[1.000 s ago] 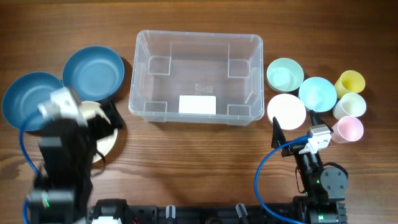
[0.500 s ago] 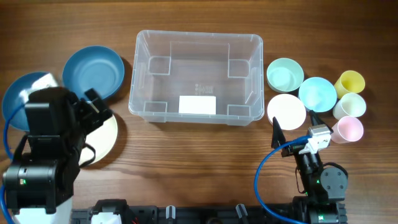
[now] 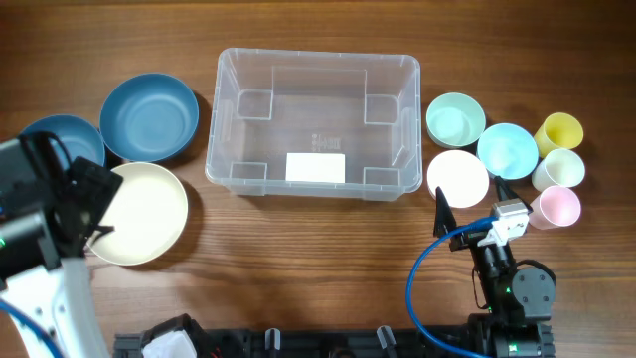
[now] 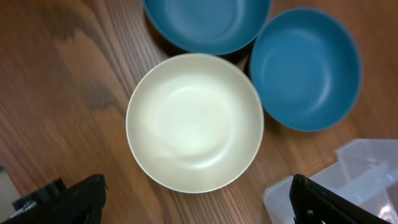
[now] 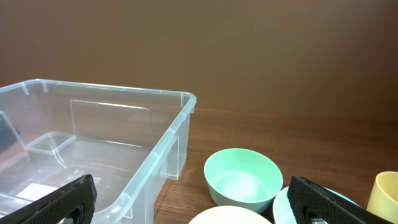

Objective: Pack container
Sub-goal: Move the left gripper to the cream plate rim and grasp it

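Open wood (image 4: 104,146) is next to the cream bowl's rim, away from the blue bowls, so the robot's left gripper keeps going down until its fingers are on both sides of that rim (image 4: 137,160).
The clear container (image 3: 313,124) stands empty at the table's back middle, a white label on its base. Its corner shows in the left wrist view (image 4: 354,180) and its right end in the right wrist view (image 5: 93,143). My left gripper (image 3: 104,204) is open and empty, high above the left edge of a cream bowl (image 3: 139,214), which shows whole in the middle of the left wrist view (image 4: 194,121). My right gripper (image 3: 472,204) is open and empty, just in front of a white bowl (image 3: 457,177).
Two blue bowls (image 3: 149,116) (image 3: 60,139) sit left of the container. Right of it are a mint bowl (image 3: 455,119), a light blue bowl (image 3: 507,149), and yellow (image 3: 558,131), white (image 3: 558,167) and pink (image 3: 556,206) cups.
My left arm has swung left toward the table's left edge, uncovering most of the cream bowl. The right arm has not moved.
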You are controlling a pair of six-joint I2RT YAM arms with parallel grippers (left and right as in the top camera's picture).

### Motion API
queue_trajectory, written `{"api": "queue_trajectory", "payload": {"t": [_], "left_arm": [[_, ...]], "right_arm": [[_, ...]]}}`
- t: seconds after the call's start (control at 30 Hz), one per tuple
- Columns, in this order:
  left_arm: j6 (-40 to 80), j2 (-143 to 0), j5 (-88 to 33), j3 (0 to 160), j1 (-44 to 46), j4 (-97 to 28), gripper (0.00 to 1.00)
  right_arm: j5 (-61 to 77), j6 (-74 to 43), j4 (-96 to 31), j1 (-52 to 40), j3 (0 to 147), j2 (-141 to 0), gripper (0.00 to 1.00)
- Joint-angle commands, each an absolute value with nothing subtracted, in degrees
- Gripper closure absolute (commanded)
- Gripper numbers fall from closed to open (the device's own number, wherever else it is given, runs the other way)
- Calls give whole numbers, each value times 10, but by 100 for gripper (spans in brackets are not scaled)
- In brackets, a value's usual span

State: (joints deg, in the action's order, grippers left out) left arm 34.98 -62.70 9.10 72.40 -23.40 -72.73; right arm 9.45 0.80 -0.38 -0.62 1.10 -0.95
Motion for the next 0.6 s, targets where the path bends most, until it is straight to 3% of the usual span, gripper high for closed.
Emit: {"api": "queue_trajectory", "payload": {"t": [0.0,0.2,0.57], "left_arm": [[269,-668,-10,731,-306,-729,2],[227,-712,-76,724,-380,-723,15],[230,-717,-65,543,-385,-583,16]], "right_arm": [[104,15,-2,-9,8,-9,0],[104,15,-2,-9,8,-9,0],[104,15,-2,-9,8,-9,0]]}}
